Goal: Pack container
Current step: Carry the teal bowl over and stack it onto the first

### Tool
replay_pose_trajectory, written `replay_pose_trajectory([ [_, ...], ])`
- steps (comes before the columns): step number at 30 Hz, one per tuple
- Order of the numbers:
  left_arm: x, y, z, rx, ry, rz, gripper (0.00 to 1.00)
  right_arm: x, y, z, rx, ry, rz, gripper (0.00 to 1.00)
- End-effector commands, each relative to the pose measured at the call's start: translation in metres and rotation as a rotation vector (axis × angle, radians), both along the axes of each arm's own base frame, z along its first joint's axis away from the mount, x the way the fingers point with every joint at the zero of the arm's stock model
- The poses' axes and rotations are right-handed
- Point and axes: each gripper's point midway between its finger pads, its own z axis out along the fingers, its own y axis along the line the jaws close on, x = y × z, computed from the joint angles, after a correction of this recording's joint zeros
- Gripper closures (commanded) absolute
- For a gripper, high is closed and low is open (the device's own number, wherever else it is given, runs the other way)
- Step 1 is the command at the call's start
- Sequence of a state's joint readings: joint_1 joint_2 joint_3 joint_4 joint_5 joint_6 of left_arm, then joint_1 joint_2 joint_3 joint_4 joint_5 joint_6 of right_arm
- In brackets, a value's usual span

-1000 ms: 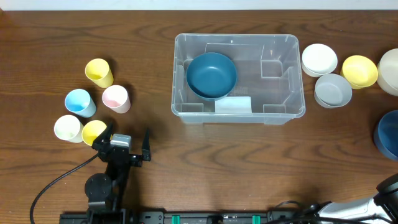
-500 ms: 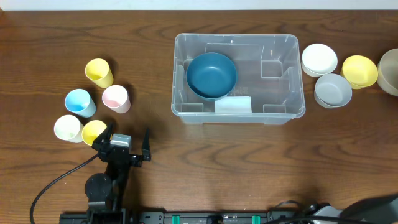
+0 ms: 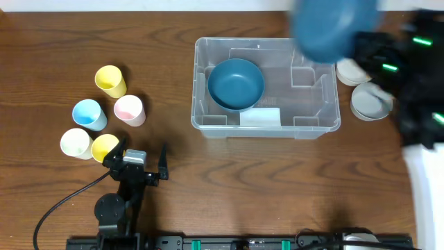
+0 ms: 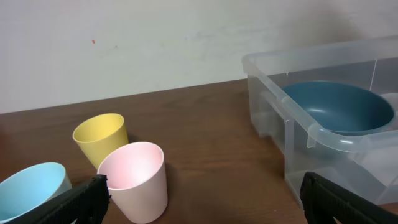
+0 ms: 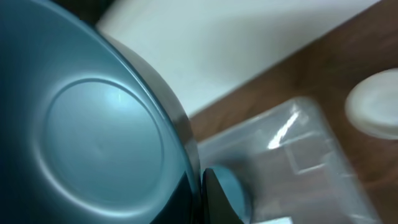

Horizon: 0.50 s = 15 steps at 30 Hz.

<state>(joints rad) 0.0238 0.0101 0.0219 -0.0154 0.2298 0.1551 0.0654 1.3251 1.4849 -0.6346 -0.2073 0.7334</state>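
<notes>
My right gripper should go on carrying the second blue bowl to the blue bowl in the container, which stands open and empty, until it sits inside that bowl.
The clear plastic container stands mid-table with one blue bowl in its left half. My right gripper is shut on the rim of a second blue bowl, held blurred above the container's back right corner. In the right wrist view this bowl's inside fills the left, the finger clamps its rim, and the container lies below. My left gripper is open and empty near the front left. Its wrist view shows the container and the bowl in it.
Several cups stand at the left: yellow, blue, pink, white and another yellow. A white bowl and a grey bowl sit right of the container, partly under the right arm.
My right arm has swung in from the lower right, carrying the blue bowl from the table's right edge to above the container's back right corner. The left arm has not moved.
</notes>
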Motion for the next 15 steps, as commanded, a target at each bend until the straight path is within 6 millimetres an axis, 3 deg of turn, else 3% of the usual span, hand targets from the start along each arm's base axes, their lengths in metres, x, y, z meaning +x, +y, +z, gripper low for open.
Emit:
replay_pose_trajectory([
  [1,-0.001,-0.001,-0.015,0.002,0.044,-0.01,0.02,0.029,0.031,-0.045,-0.106,0.069,-0.003,0.99],
  [6,-0.001,-0.001,-0.015,0.003,0.044,-0.01,0.02,0.056,0.078,-0.104,-0.056,0.181,0.093,0.99],
  [15,-0.001,-0.001,-0.015,0.002,0.044,-0.01,0.02,0.057,0.119,-0.183,-0.012,0.375,0.23,0.99],
])
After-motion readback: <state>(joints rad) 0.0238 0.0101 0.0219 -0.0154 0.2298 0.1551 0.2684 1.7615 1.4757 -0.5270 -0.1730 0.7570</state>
